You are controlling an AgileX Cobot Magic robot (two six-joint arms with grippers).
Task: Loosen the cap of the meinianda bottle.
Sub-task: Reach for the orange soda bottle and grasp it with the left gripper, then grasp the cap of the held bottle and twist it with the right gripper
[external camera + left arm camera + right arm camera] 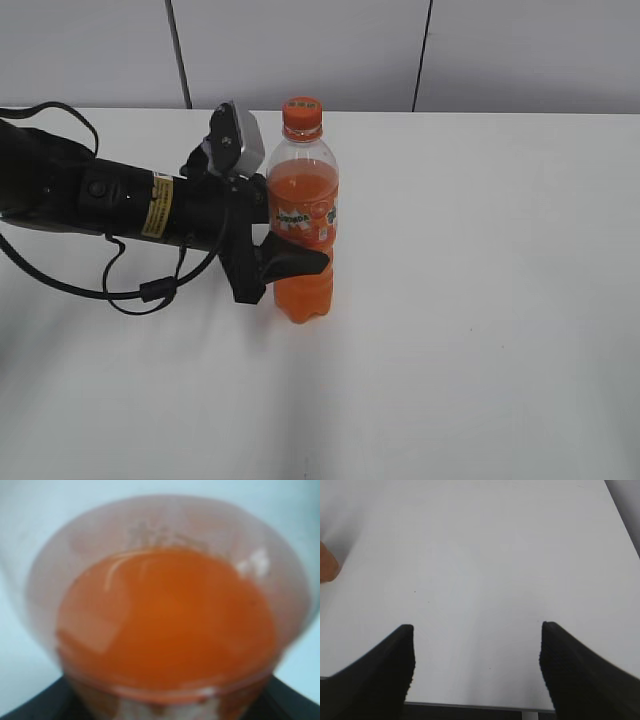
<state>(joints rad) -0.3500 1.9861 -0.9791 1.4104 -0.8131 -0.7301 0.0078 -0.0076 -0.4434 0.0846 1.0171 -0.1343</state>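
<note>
The meinianda bottle's middle point(304, 212), below the cap, is in my left gripper. That gripper should stay there to keep the bottle steady while my right gripper takes the cap from above.
The meinianda bottle point(303, 190) is held upright above the white table, filled with orange drink. Its orange cap point(302, 116) is on the neck, with nothing touching it. My left gripper point(308, 258) comes in from the left and is shut on the bottle's middle, at the label. In the left wrist view the bottle point(165, 615) fills the frame, blurred, between the dark jaws point(165, 711); the cap does not show there. My right gripper point(477, 645) is open and empty over bare table. An orange sliver, likely the bottle point(327, 562), shows at that view's left edge.
The white table point(480, 300) spreads out to the right of and in front of the bottle. The left arm's black cable point(130, 290) hangs in loops from the arm at the left. A grey panelled wall point(400, 50) runs behind the table's far edge.
</note>
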